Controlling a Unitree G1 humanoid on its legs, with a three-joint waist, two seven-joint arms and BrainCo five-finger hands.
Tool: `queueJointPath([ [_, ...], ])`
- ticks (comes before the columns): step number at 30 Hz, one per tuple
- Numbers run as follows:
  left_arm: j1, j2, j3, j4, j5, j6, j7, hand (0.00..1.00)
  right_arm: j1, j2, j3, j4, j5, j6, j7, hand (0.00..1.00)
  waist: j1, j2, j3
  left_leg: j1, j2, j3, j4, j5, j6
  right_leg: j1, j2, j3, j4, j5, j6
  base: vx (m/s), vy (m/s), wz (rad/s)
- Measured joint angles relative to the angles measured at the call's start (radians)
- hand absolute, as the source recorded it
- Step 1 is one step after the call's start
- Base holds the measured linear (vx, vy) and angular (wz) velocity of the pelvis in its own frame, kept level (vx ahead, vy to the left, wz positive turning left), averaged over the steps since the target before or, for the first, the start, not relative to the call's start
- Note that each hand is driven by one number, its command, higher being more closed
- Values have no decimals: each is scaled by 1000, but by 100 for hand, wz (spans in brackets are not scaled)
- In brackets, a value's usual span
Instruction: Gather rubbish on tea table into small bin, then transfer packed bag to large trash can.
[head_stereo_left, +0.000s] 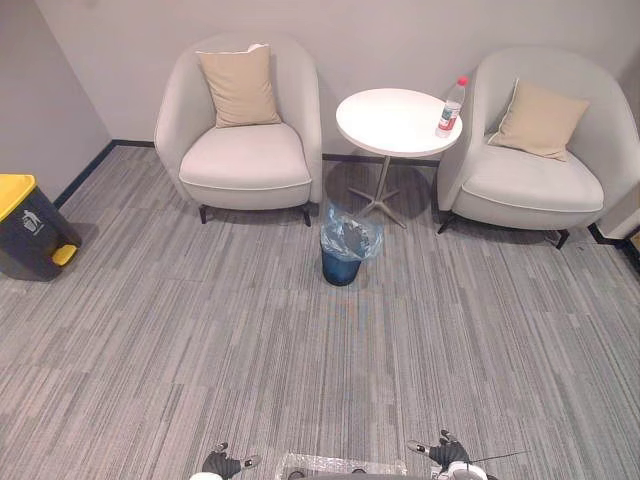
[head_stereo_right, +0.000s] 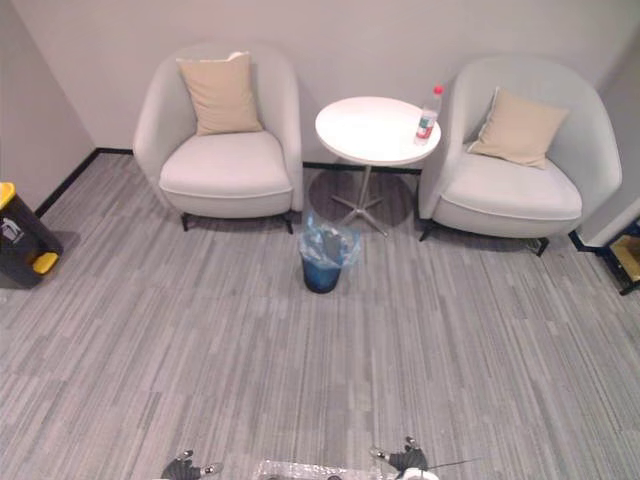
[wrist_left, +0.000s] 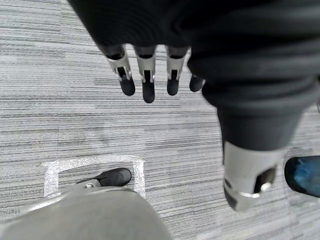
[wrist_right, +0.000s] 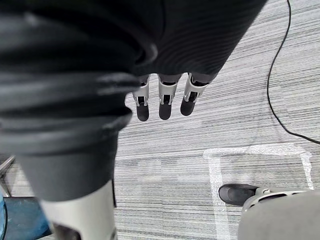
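Note:
I expect the blue bag (head_stereo_left: 347, 238) to slide out as I lift it and leave the small bin standing, because the bag's loose edge (head_stereo_left: 373, 244) flares over the bin's rim.
A clear plastic bottle with a red cap (head_stereo_left: 452, 105) stands upright near the right rim of the round white tea table (head_stereo_left: 385, 122). On the carpet in front of the table sits the small dark bin (head_stereo_left: 343, 247), lined with a blue bag. The large grey trash can with a yellow lid (head_stereo_left: 28, 228) stands at the far left by the wall. My left hand (wrist_left: 146, 70) hangs over the carpet with straight fingers and holds nothing. My right hand (wrist_right: 165, 97) hangs the same way, open and empty. Both hands are far from the table.
Two light grey armchairs flank the table, the left armchair (head_stereo_left: 240, 150) and the right armchair (head_stereo_left: 540, 165), each with a beige cushion. Grey striped carpet lies between me and the bin. A taped square (wrist_right: 260, 150) marks the floor below me.

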Motion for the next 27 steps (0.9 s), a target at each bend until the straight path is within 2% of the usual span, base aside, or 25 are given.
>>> queueJointPath([
  [6,0,-2,3,0,0,0,0,0,-2,12,-42,17,17,3,3,0,-1,3,2,1,0,-2,0,1,-1,2,0,-1,2,0,0,-7,-2,0],
  [15,1,-4,3,2,0,0,-5,0,-1,24,-80,35,123,8,13,0,-2,7,4,3,1,7,0,2,-1,5,0,8,6,0,0,-4,-1,-1],
  [27,-1,-4,0,3,3,1,-11,0,-5,29,-80,34,133,7,31,0,-2,10,10,-1,5,67,-1,1,-1,-20,7,58,0,13,-5,-7,-7,-13],
])
